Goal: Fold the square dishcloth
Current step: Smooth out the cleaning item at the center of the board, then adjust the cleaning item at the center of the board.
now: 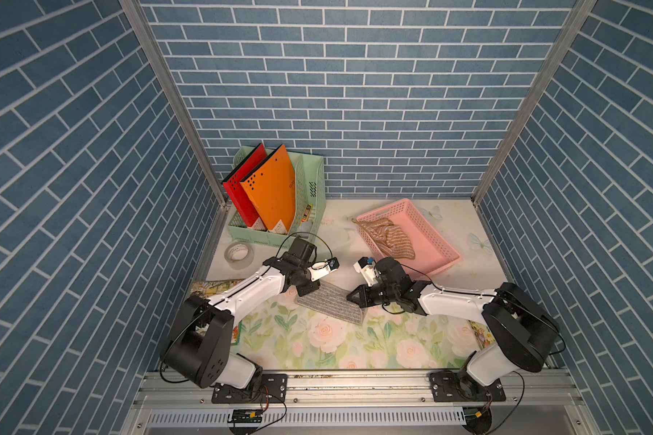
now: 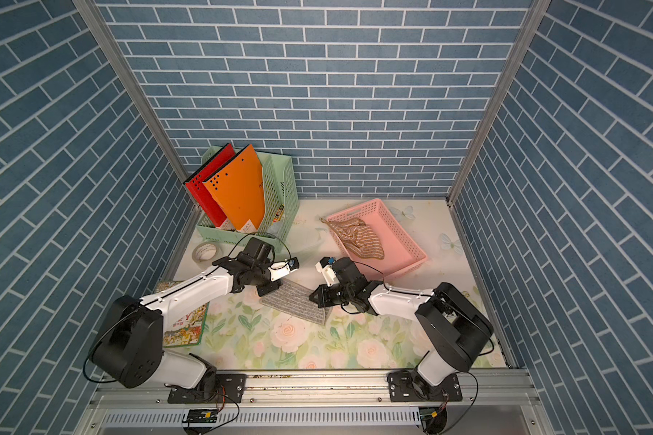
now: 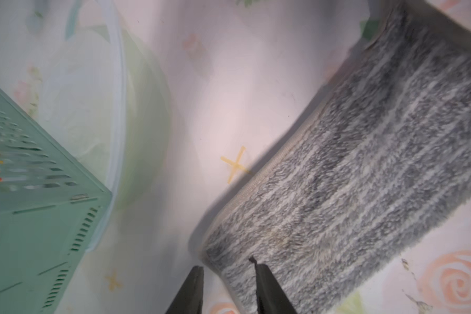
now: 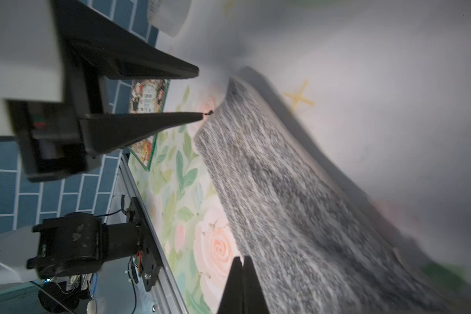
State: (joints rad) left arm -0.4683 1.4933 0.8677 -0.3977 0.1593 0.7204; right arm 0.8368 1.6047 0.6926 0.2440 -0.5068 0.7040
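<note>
My right gripper should swing the dishcloth's end toward the table's front edge before it folds that end back, because the folded grey dishcloth lies at a slant between my grippers.
The grey fleecy dishcloth lies on the flowered table as a long folded strip between my two grippers. My left gripper is open at the strip's left end. One finger rests over the cloth's corner and the other stands just off its edge. The right wrist view shows the left gripper with its lower fingertip touching that corner. My right gripper is shut, its tips together at the long edge of the cloth near the right end.
A green file rack with red and orange folders stands at the back left. In front of it lies a tape roll. A pink basket with a striped cloth sits at the back right. A picture book lies under the left arm.
</note>
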